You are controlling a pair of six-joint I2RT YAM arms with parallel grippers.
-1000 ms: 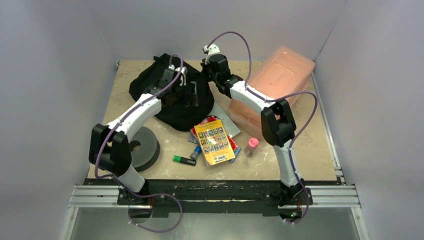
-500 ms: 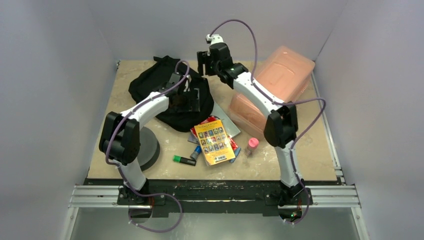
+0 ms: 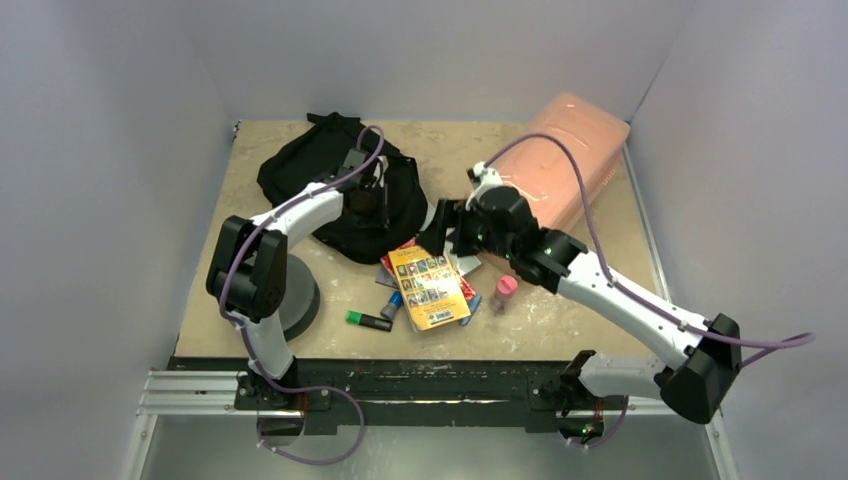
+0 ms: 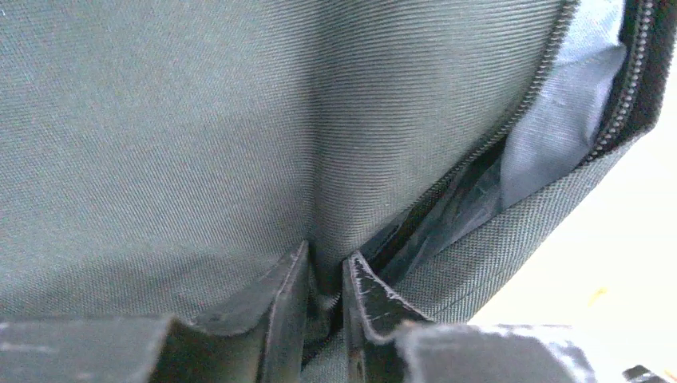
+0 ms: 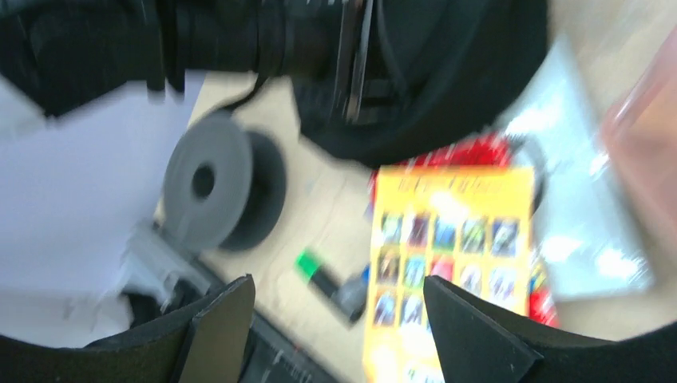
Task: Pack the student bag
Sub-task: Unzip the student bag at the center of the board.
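I should pinch the zippered edge [image 4: 527, 108] with my right gripper and help open the student bag before packing, because the bag's opening is only a narrow gap [image 4: 467, 194] beside my left gripper.
The student bag [image 3: 330, 185] is a black fabric backpack lying at the back left of the table. My left gripper [image 3: 366, 200] sits on the bag's right side. In the left wrist view its fingers [image 4: 287, 287] pinch a fold of the bag's fabric [image 4: 199, 120] beside an unzipped zipper [image 4: 511, 120] that shows pale lining. My right gripper [image 3: 440, 232] hovers open over the yellow book [image 3: 430, 283], just past the bag's near edge. In the right wrist view, nothing sits inside the right gripper [image 5: 339, 291], and the yellow book [image 5: 447, 239] lies below it.
A translucent pink box [image 3: 550, 165] stands at the back right. A grey foam ring [image 3: 290, 295] lies by the left arm's base. A green marker [image 3: 367, 321], a blue pen [image 3: 393, 303], a red item [image 3: 415, 243] under the book and a pink-capped bottle [image 3: 506, 290] lie near the front.
My right arm swung from above the bag's far side down and forward to the book, and its jaws opened. My left gripper closed on the bag's fabric.
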